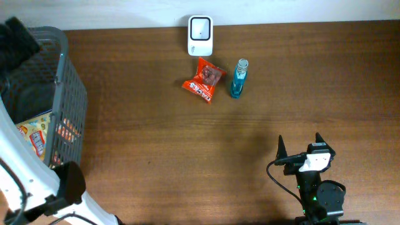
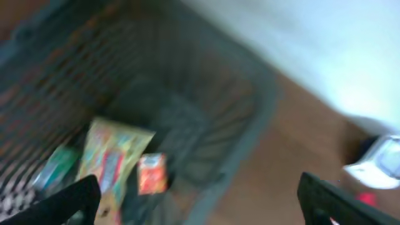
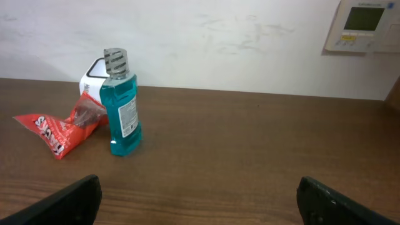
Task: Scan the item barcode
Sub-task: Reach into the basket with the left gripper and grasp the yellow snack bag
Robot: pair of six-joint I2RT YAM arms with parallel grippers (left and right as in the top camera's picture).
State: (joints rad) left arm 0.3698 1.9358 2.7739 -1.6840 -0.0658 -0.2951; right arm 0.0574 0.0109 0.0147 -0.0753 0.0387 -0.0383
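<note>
The yellow packet (image 1: pixel 35 134) sits uncovered in the grey basket below my open left gripper, so I keep going down until my fingers straddle the packet's side (image 2: pixel 112 164), then shut them.
The white barcode scanner (image 1: pixel 200 35) stands at the table's far edge. Just in front of it lie a red snack packet (image 1: pixel 204 79) and a blue bottle (image 1: pixel 238 79) with a clear cap. In the right wrist view the blue bottle (image 3: pixel 122 106) stands upright, with the red packet (image 3: pixel 59 127) beside it. My right gripper (image 1: pixel 300 140) rests near the front edge, open and empty, well short of them. My left gripper (image 2: pixel 200 200) hangs open and empty over the grey basket (image 2: pixel 250 119). Below it lie a yellow packet (image 2: pixel 112 159) and a small red packet (image 2: pixel 152 173). That view is blurred.
The grey mesh basket (image 1: pixel 69 94) fills the table's left end and holds several packets. My left arm's white link (image 1: pixel 19 169) crosses the lower left corner. A wall panel (image 3: pixel 365 25) shows at the right wrist view's upper right.
</note>
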